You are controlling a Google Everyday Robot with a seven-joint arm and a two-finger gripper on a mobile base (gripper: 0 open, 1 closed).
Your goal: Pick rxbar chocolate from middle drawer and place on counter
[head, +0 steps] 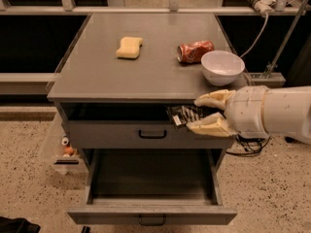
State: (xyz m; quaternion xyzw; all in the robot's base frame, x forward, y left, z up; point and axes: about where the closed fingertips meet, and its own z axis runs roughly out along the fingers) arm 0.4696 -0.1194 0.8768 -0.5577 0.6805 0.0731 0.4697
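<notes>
The rxbar chocolate point(181, 114) is clear of the middle drawer, so the robot's gripper keeps going up to the open counter in front of the yellow sponge point(127, 74) and lets go of the rxbar chocolate there.
My gripper point(199, 114) reaches in from the right, its cream fingers point(210, 125) shut on the rxbar chocolate point(185, 114), a flat black wrapped bar with white print. I hold the bar in the air just below the front edge of the grey counter point(146, 67), in front of the upper drawer point(146, 134). The middle drawer point(151, 212) is pulled wide open below, and the part of its inside that I can see holds nothing.
On the counter lie a yellow sponge point(129, 47), a crushed red can point(195, 51) and a white bowl point(222, 67) near the right front corner. A white cable point(253, 37) hangs behind the cabinet at right. Small objects point(67, 147) sit on the floor at left.
</notes>
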